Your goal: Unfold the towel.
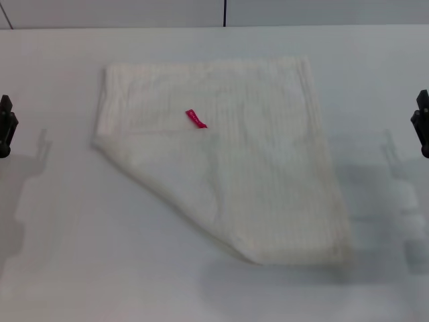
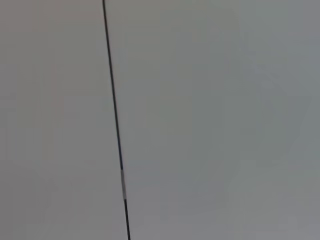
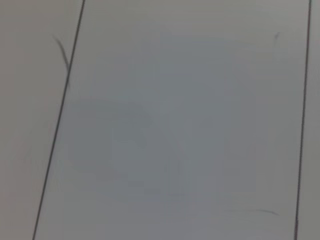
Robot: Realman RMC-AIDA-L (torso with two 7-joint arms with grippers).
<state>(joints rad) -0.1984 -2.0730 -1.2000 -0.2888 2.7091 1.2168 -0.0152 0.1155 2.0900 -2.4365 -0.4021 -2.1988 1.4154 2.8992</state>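
Note:
The pink-red tag is at the folded corner's tip, so when I unfold that corner, the tag will come along and stick out past the towel.
The cream-white towel lies on the white table in the head view. One corner is folded diagonally over its near left part, so the small pink-red tag rests on top near the middle. My left gripper stands at the far left edge of the view, well away from the towel. My right gripper stands at the far right edge, also apart from it. Neither touches the cloth. The wrist views show only pale surfaces with thin dark lines, no towel and no fingers.
The white table reaches around the towel on all sides. Its back edge meets a pale wall with a dark vertical seam. Arm shadows fall on the table at both sides.

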